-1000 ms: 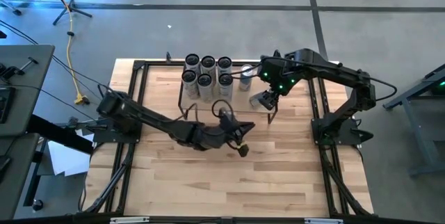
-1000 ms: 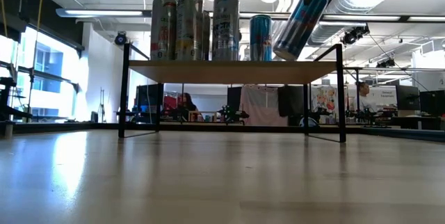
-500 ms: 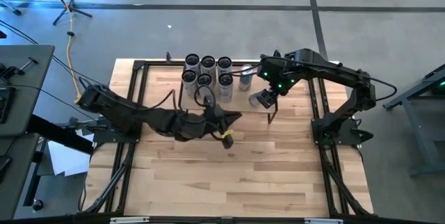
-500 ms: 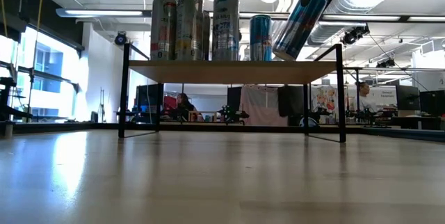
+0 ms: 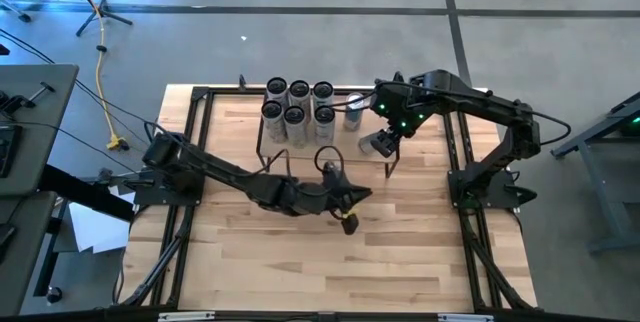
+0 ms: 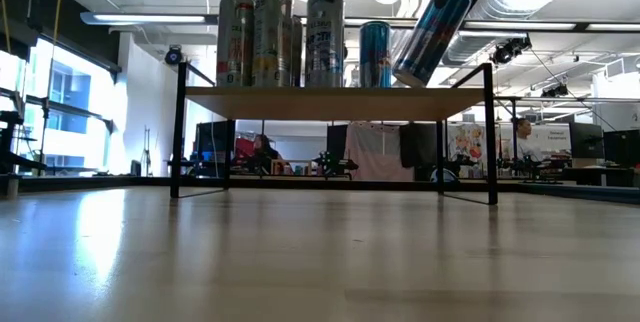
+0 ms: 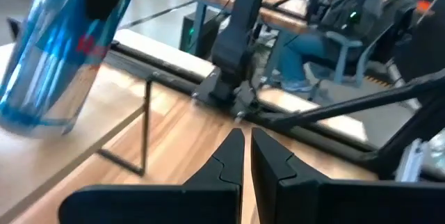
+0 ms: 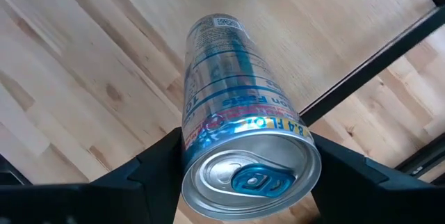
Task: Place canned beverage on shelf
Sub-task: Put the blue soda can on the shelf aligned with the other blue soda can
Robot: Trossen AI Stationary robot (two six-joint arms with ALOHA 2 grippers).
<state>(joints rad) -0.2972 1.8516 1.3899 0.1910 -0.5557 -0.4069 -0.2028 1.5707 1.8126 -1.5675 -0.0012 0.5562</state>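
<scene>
The blue can in the right gripper [image 6: 436,34] hangs at a slant above the shelf, so the robot's left gripper should grip the can's bottom end [image 6: 411,70] to stand the can upright.
The shelf [image 6: 330,102], a light wood top on thin black legs, stands at the table's far middle [image 5: 345,140]. Several tall cans [image 6: 272,37] stand upright on its left part [image 5: 295,102]. My right gripper [image 5: 380,144] hangs over the shelf's right part, shut on a blue canned beverage [image 6: 432,34], which also shows in the left wrist view [image 7: 62,50]. My left gripper [image 5: 350,220] is shut and empty, in the air just on the near side of the shelf [image 7: 247,156]. My right gripper pinches the blue can's upper end [image 8: 208,147], just under the lid, between its two fingers [image 8: 156,172] on opposite sides. The fingers come from above, pointing steeply down. The can hangs tilted, its bottom rim [image 6: 403,79] at or just above the shelf top; whether it touches, I cannot tell.
A black rail frame [image 5: 190,162] runs along the table's left and right sides. One more can [image 5: 354,112] stands on the shelf just left of my right gripper. Bare wood lies toward the table's near edge [image 5: 330,272]. People sit in the room behind [image 6: 265,150].
My left arm swung back toward the table's left edge, then returned toward the right to about where it was, its gripper shut throughout. My right gripper and the tilted can have kept still.
</scene>
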